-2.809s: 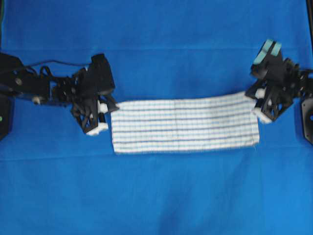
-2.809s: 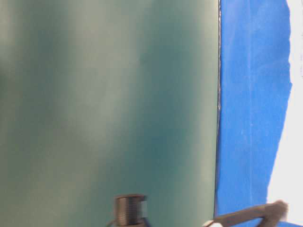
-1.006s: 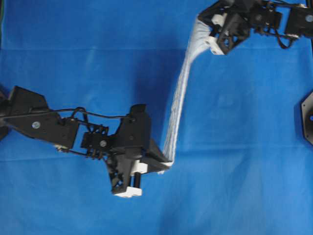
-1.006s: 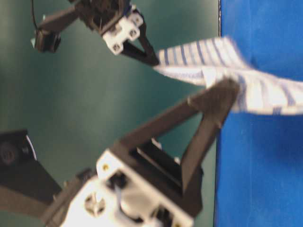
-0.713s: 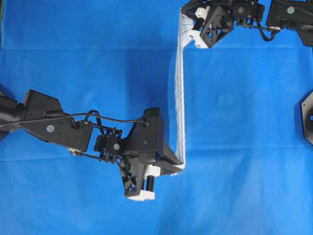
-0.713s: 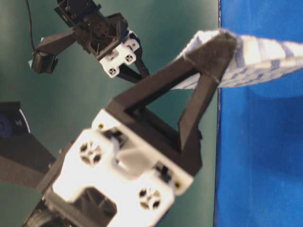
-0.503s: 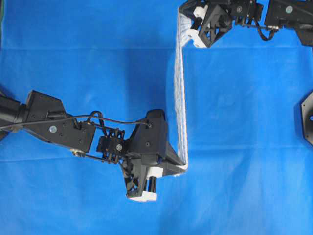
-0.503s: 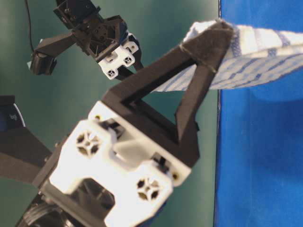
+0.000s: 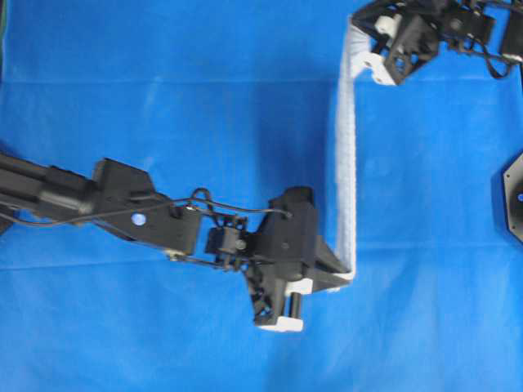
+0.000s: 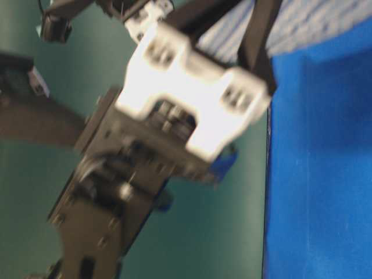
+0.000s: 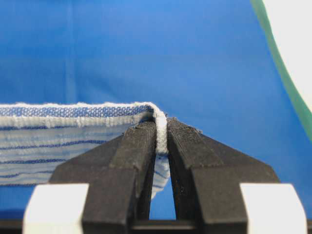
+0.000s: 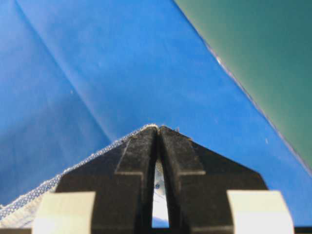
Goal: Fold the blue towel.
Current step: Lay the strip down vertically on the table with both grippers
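My left gripper should pull back over the table covering [image 9: 282, 155] to lay the blue-striped white towel flat before folding, because the towel is hanging as a narrow strip [image 9: 346, 147] between both grippers.
The towel [image 9: 346, 163], white with thin blue stripes, hangs lifted and stretched edge-on as a narrow strip between both grippers. My left gripper [image 9: 347, 276] is shut on its near end; the left wrist view shows the towel's hem [image 11: 58, 131] pinched between the black fingers [image 11: 141, 146] of that gripper [image 11: 161, 129]. My right gripper [image 9: 357, 49] is shut on the far end at the top of the overhead view. In the right wrist view the towel edge [image 12: 29, 200] runs off to the left from that gripper's closed tips [image 12: 158, 129]. The striped towel [image 10: 314, 23] also shows in the table-level view.
The plain blue table covering [image 9: 163, 82] spreads under everything. A black mount [image 9: 515, 196] sits at the right edge. In the table-level view a blurred arm fills the foreground before a green backdrop [image 10: 35, 192].
Both arms have lifted the stretched towel and swung it to run up and down the overhead view, still gripping its two ends. The left arm has reached further across the table; the strip stays taut.
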You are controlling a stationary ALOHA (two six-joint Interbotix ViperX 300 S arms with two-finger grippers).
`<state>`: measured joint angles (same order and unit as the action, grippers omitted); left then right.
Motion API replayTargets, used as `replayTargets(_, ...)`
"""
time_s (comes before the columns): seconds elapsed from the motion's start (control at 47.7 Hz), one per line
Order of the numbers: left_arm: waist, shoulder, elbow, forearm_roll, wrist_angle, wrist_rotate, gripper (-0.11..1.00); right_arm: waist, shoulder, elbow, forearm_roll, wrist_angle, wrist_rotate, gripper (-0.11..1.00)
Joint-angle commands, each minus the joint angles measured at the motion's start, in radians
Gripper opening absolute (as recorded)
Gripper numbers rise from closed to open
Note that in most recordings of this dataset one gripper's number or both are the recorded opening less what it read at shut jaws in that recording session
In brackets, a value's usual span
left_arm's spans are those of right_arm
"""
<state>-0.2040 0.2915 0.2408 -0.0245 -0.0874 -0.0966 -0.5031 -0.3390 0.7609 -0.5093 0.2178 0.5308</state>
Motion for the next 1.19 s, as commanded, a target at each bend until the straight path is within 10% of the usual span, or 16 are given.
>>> replayTargets(0.0,0.006,0.011,-0.058,0.003,-0.018,0.014,0.05,-0.005,-0.029,-0.002,-0.003,0.018,0.003,0.05)
replayTargets(1.174,-0.035,-0.110,0.314,-0.006,-0.092,-0.074,0.05,0.069,0.423,-0.318,-0.003,-0.072,-0.015,0.05)
